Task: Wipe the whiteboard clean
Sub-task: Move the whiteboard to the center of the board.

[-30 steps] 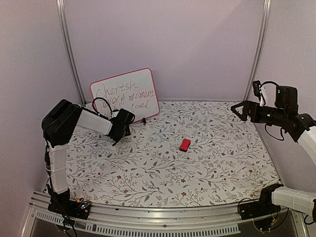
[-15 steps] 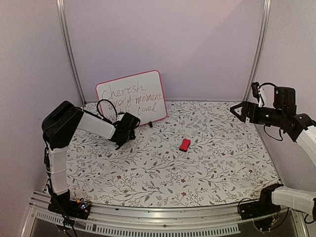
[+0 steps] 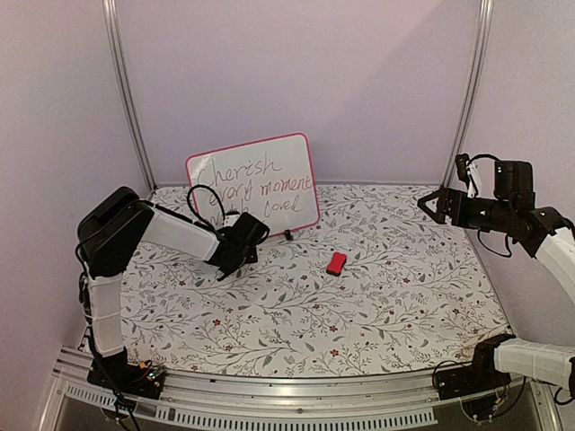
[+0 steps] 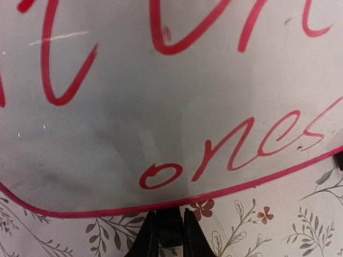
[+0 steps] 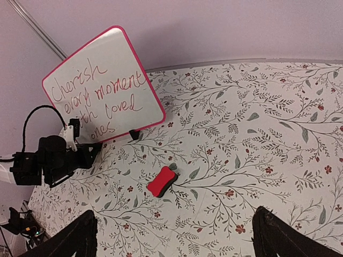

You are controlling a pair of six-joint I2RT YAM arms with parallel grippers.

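The robot's left gripper has its fingers shut on the whiteboard's black foot [image 4: 170, 227], with open mat toward the red eraser [image 3: 336, 263]. It should keep pulling until the whiteboard is near the eraser.
The whiteboard [image 3: 256, 184] stands upright at the back left, pink-framed, with red handwritten words on it. It also fills the left wrist view, the whiteboard [image 4: 161, 107] showing "ones" near its lower edge. My left gripper [image 3: 252, 232] is low at the board's bottom edge, and its jaws [image 4: 171, 235] are shut on a small black foot of the board. My right gripper [image 3: 433, 203] hangs high at the far right, open and holding nothing; its fingers [image 5: 69, 241] frame the mat well away from the whiteboard [image 5: 102, 85].
A small red eraser block [image 3: 336, 263] lies on the floral mat [image 3: 395, 296] right of the board, also seen as the eraser [image 5: 162, 182] in the right wrist view. The board's other black foot [image 3: 287, 235] rests on the mat. Lilac walls close in the back and sides.
The whiteboard has slid to the right along the back of the mat, with my left gripper holding its foot. The right arm has dropped slightly.
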